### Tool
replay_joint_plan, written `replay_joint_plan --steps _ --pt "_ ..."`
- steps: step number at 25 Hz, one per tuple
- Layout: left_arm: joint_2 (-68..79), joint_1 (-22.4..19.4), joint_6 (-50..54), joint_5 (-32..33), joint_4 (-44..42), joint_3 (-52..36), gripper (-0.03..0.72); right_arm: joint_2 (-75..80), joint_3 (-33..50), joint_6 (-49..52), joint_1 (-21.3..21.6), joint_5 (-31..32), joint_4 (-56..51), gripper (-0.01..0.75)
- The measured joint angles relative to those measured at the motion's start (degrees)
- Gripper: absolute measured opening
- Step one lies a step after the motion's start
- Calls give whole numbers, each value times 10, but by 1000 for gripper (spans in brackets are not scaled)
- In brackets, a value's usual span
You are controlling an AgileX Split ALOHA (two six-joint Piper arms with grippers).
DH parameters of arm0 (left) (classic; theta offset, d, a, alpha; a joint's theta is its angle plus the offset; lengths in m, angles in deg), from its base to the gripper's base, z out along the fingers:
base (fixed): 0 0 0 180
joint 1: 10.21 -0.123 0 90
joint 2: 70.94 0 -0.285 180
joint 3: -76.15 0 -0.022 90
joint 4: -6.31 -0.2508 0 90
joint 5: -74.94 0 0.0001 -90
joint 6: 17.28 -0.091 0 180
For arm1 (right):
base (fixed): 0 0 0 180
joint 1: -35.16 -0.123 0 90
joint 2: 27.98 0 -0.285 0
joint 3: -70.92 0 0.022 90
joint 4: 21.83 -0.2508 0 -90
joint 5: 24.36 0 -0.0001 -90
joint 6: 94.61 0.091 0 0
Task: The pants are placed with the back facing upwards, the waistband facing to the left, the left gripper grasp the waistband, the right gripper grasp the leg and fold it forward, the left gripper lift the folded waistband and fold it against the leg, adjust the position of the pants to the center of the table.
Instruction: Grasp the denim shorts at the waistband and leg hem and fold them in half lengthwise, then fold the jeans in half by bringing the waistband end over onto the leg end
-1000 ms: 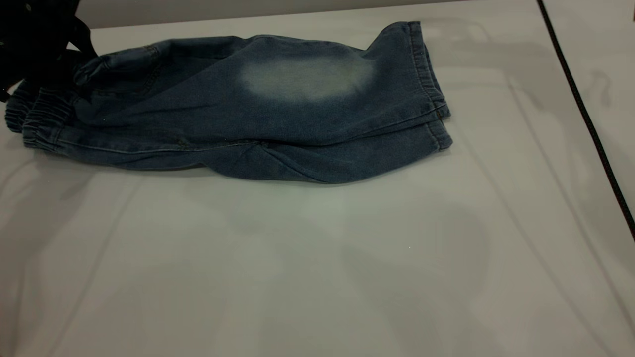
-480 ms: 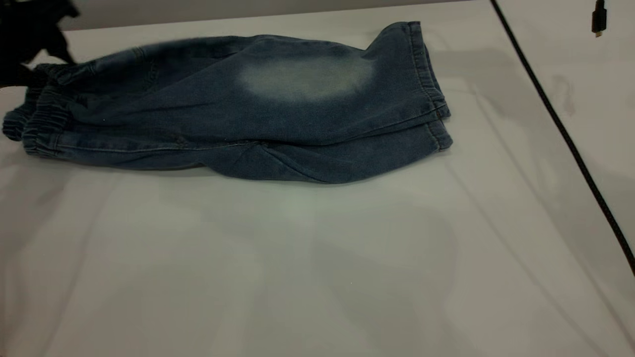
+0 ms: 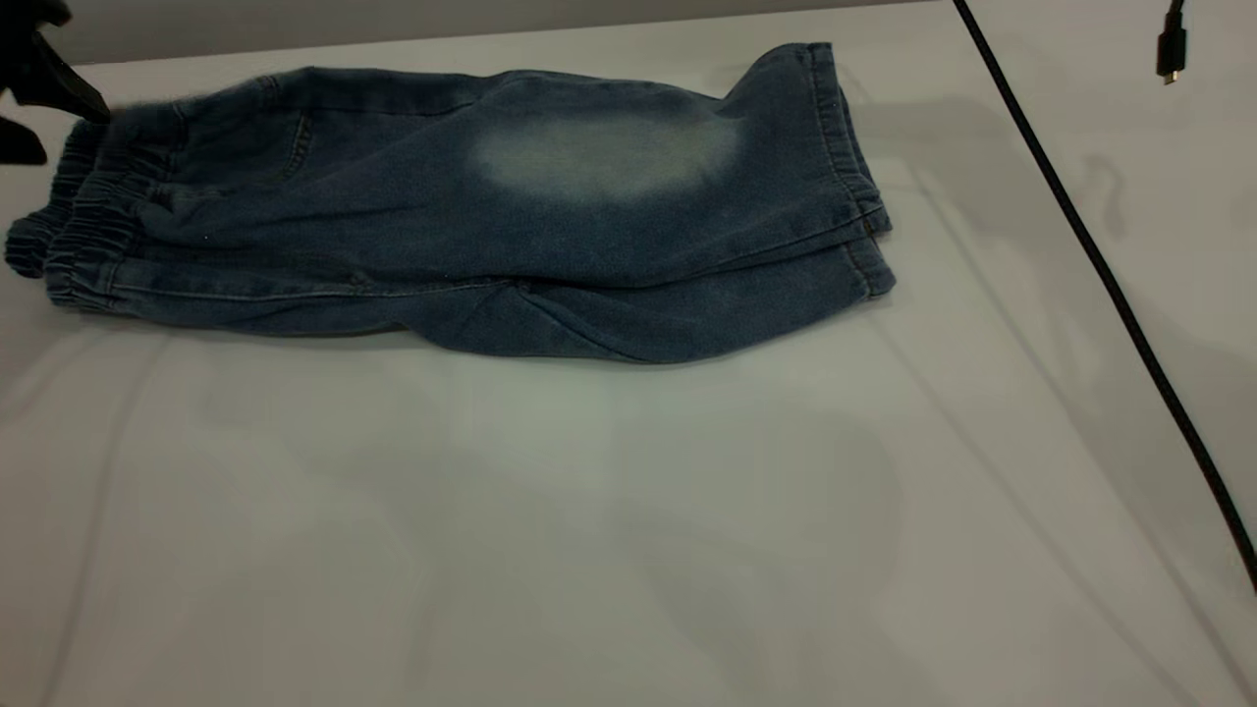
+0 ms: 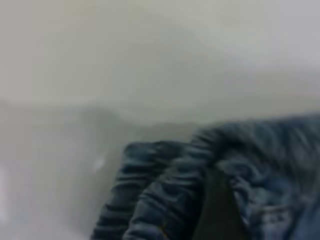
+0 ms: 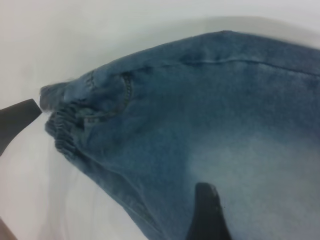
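My left gripper is at the waistband's far corner, so it should move away and grip the waistband's middle before I fold it against the leg.
The pants lie folded lengthwise along the far side of the table, with a faded whitish patch on top. The ruffled waistband points left and lies flat; the leg hems point right. My left gripper sits at the far left edge, open, its fingertips beside the waistband's far corner and holding nothing. In the left wrist view the gripper is just over the gathered waistband. My right gripper hovers above the pants near the faded patch; it is out of the exterior view.
A black braided cable runs diagonally across the table's right side, and a loose black plug hangs at the top right. The table's near half is bare white surface.
The left gripper let go of the lifted waistband and drew back to the left. The waistband dropped and now lies flat. The cable on the right shifted leftward.
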Motion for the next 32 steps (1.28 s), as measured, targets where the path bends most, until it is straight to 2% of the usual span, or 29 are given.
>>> replay_joint_plan --steps 6,12,17,21,24,28,32 --pt "-49 -11 1 83 -76 0 422 -13 0 -36 0 0 -14 425" --pt "-99 -11 93 77 -219 0 422 -60 1 -70 0 0 53 426" --pt "-89 -11 225 85 -390 -1 422 -82 1 -65 0 1 138 426" --pt "-89 -11 325 76 -515 -1 423 -80 5 -64 -10 0 146 426" --pt "-89 -10 363 41 -581 -1 424 -80 5 -78 -21 0 142 426" --pt "-89 -10 368 15 -610 -1 428 -80 5 -81 -23 0 151 426" --pt "-83 -10 368 37 -589 0 513 -80 5 -81 -23 0 155 426"
